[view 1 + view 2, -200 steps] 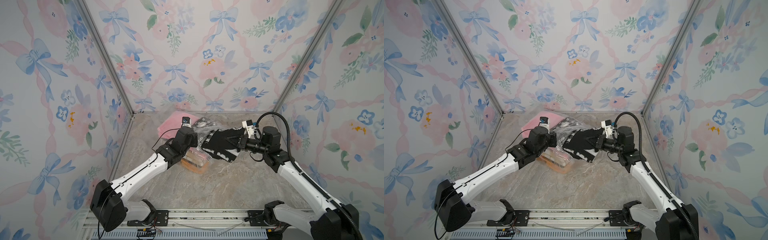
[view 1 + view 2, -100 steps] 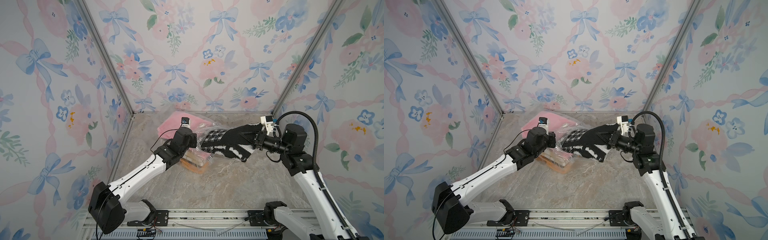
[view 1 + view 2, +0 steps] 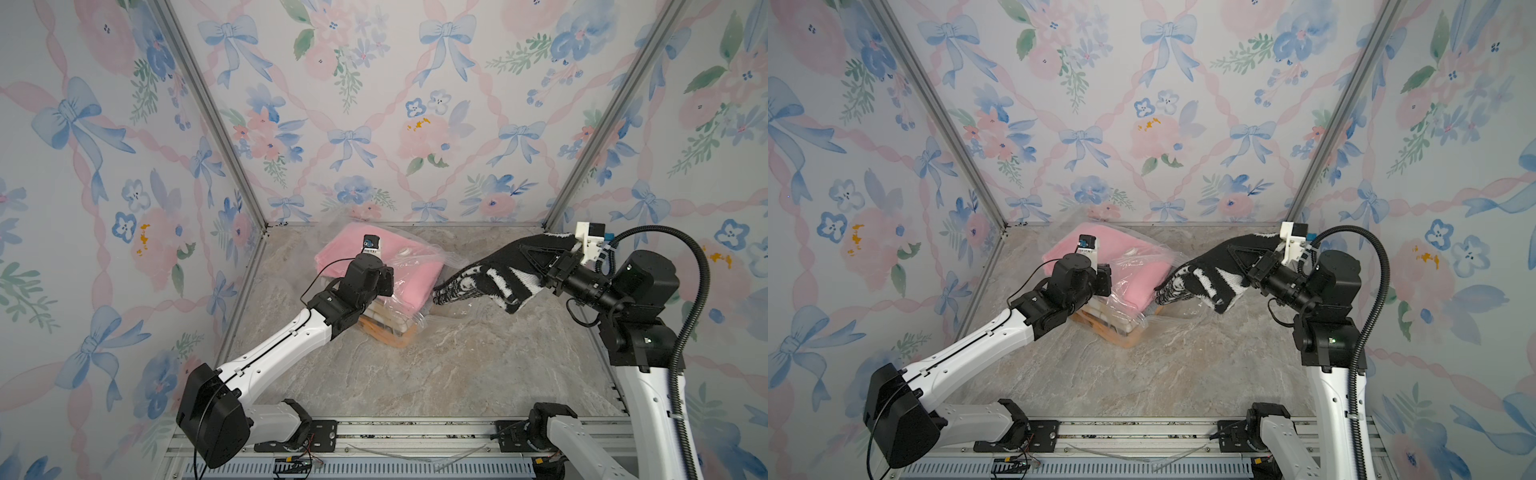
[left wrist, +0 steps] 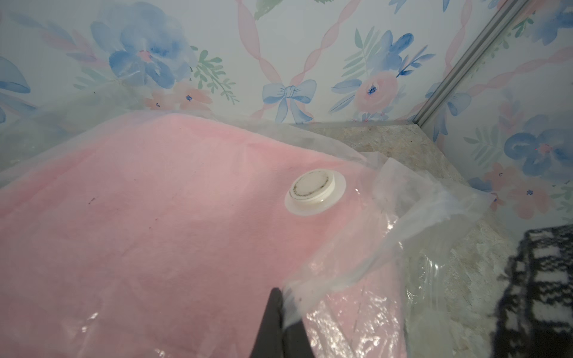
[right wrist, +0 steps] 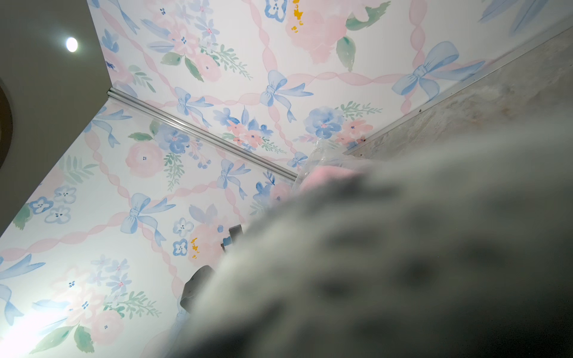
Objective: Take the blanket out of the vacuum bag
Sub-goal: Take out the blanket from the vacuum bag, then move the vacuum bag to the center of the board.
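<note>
The robot's left gripper should draw the bag back (image 3: 409, 276) while its right gripper pulls the blanket clear, because the blanket's drooping end (image 3: 449, 294) is at the bag's opening.
The vacuum bag (image 3: 434, 258) (image 3: 1136, 266) lies crinkled at the back of the table, its white valve cap (image 4: 313, 192) facing up over a folded pink cloth (image 3: 353, 249) inside it. My left gripper (image 4: 283, 299) (image 3: 384, 283) is shut on a fold of the bag's plastic near its open right edge. To the right, the black-and-white knitted blanket (image 3: 490, 279) (image 3: 1200, 279) (image 4: 542, 279) hangs in the air outside the bag. My right gripper (image 3: 524, 253) (image 3: 1232, 251) is shut on it. The blanket's drooping left end sits close to the bag's mouth. It fills the right wrist view as a blur (image 5: 403, 263).
Folded orange and cream cloths (image 3: 395, 328) are stacked under the pink one, wrapped in plastic. Flowered walls close in the back and both sides. The marble tabletop (image 3: 415, 374) runs forward to a metal rail (image 3: 374, 432) holding both arm bases.
My right gripper has pulled back to the right and upward, drawing the blanket out of the bag. My left gripper has kept its hold on the plastic, nearly still.
</note>
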Robot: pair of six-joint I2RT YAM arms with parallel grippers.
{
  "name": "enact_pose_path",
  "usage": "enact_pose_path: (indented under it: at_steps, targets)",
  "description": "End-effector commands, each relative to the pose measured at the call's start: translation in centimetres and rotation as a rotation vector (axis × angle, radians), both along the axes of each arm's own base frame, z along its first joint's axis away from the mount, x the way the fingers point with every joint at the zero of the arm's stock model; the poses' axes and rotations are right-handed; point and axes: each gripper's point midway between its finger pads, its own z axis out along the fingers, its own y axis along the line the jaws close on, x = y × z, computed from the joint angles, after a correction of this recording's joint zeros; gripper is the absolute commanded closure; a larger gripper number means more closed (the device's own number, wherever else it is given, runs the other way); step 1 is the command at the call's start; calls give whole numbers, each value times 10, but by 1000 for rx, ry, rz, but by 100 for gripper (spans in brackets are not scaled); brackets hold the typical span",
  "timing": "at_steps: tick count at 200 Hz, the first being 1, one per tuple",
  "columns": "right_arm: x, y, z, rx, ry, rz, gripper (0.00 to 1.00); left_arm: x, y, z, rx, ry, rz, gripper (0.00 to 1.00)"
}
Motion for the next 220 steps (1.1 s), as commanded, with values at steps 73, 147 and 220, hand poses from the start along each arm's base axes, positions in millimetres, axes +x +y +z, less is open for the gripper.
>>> enact_pose_path:
  at_steps: [73,147,220]
  targets:
    - [20,-31,43,-94,-122,-166,100,-21,-112,2,-5,14,-434,100]
    - [17,-40,31,-167,-111,-190,100,6,-128,-108,139,262,-328,100]
    - [30,-37,23,-161,-105,-156,100,15,-23,-125,159,321,-14,100]
